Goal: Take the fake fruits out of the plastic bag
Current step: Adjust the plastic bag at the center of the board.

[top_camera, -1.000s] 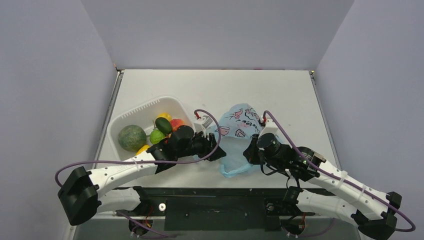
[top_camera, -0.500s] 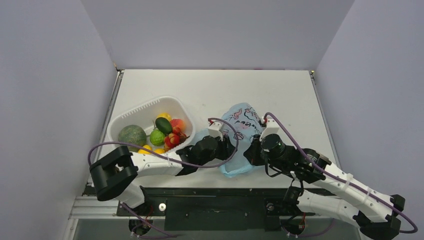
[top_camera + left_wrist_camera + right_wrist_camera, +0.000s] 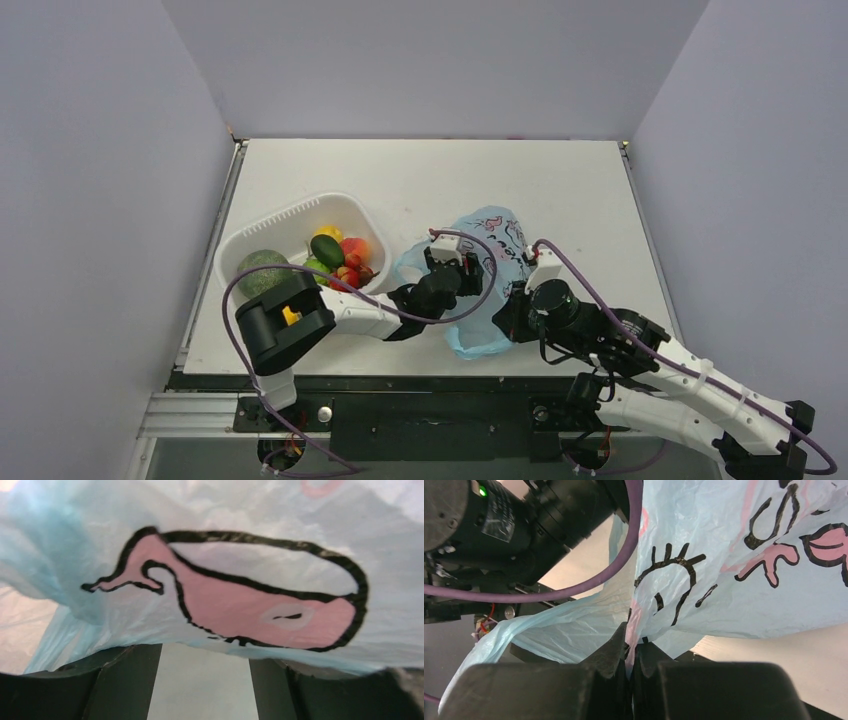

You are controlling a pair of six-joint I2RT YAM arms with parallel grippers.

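Next, I move my left gripper back and pull the bag's edge open with it first, because the bag's film (image 3: 205, 637) hangs over my left gripper's fingers and hides the fruit.
The light-blue plastic bag (image 3: 487, 232) with pink prints lies crumpled at the table's middle. My right gripper (image 3: 503, 318) is at its near right side, shut on a fold of the film (image 3: 630, 640). My left gripper (image 3: 462, 283) is open at the bag's left side. The bag's lower film shows between its fingers (image 3: 205, 655), and the bag's upper film (image 3: 260, 600) drapes over their tips. In the white tub lie fake fruits: a dark green oblong one (image 3: 326, 250), a red round one (image 3: 353, 247) and a red berry cluster (image 3: 348, 277). What is inside the bag is hidden.
The white slotted tub (image 3: 290, 215) stands at the left. It also holds a large green melon (image 3: 258, 265) and yellow and lime pieces, partly hidden by my left arm (image 3: 285, 322). Grey walls enclose the table on three sides.
My left arm has shifted right at the bag, and its jaws stand wider. A red cluster now shows in the tub. The right gripper keeps its hold.
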